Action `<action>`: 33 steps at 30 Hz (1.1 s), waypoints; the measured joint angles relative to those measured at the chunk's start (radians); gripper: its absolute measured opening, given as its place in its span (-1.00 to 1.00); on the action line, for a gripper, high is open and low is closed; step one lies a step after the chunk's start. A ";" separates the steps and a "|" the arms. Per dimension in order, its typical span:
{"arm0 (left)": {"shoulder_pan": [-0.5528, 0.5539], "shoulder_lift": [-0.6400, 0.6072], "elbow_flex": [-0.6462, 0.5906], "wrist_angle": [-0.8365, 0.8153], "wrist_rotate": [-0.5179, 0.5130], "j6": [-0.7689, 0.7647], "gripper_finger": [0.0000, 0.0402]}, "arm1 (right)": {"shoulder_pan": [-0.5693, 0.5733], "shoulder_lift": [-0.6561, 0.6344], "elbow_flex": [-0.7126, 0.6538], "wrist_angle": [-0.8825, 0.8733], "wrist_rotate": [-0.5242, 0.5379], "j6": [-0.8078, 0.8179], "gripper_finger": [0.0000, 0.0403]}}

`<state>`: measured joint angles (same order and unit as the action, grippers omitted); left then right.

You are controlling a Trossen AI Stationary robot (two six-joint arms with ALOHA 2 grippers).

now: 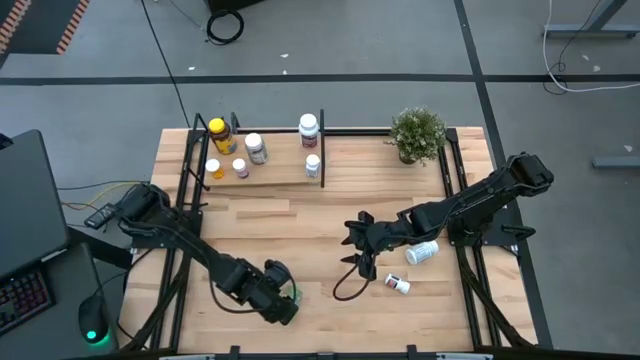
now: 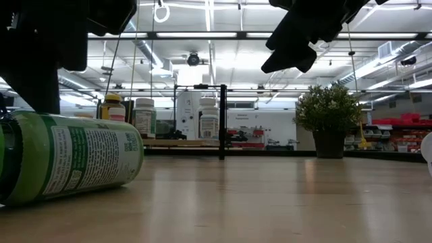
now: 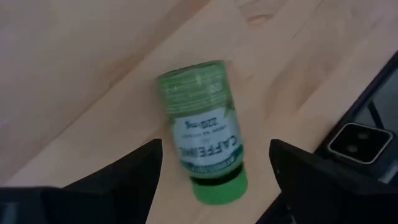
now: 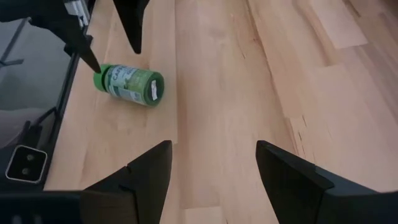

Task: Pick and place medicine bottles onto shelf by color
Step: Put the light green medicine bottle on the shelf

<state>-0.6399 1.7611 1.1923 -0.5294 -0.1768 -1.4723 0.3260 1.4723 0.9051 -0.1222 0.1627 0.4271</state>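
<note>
My left gripper should keep going down toward the bottle's base end (image 3: 194, 78) and close there, as its fingers are on both sides of the green bottle's narrow width (image 3: 207, 140).
A green medicine bottle (image 3: 202, 130) lies on its side on the plank table near the front edge, also seen in the low view (image 2: 67, 162) and the right wrist view (image 4: 129, 82). My left gripper (image 3: 216, 149) hovers just over it, open, one finger on each side, with clear gaps to the bottle. My right gripper (image 1: 355, 255) hangs open over the table's middle, holding nothing. Two white bottles (image 1: 422, 252) (image 1: 398, 284) lie on their sides at the right. The shelf (image 1: 265, 178) at the far left carries several upright bottles, among them an amber yellow-capped one (image 1: 220, 135).
A small potted plant (image 1: 418, 133) stands at the far right. Black frame rods (image 1: 455, 190) run along both sides of the table. A small camera box (image 3: 357, 140) sits at the front edge close to the green bottle. Bare planks lie between the two grippers.
</note>
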 joint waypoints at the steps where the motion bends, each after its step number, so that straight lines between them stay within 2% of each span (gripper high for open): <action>1: 0.003 0.006 0.000 0.011 0.001 0.002 0.50 | 0.000 0.000 0.000 -0.007 0.000 0.000 0.20; 14: 0.026 0.090 -0.001 0.039 0.025 0.002 0.50 | -0.001 0.000 0.000 -0.048 0.000 0.019 0.20; 21: 0.075 0.122 -0.001 0.092 0.048 0.075 0.50 | -0.002 0.000 0.000 -0.063 0.002 0.019 0.20; 26: 0.132 0.123 -0.001 0.064 0.048 0.183 0.41 | -0.002 0.000 0.000 -0.065 0.002 0.027 0.20; 33: 0.263 0.123 -0.001 0.057 0.056 0.460 0.10 | -0.002 0.000 0.000 -0.071 0.009 0.053 0.20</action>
<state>-0.3770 1.8840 1.1915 -0.4723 -0.1205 -1.0119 0.3237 1.4723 0.9051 -0.1932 0.1718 0.4796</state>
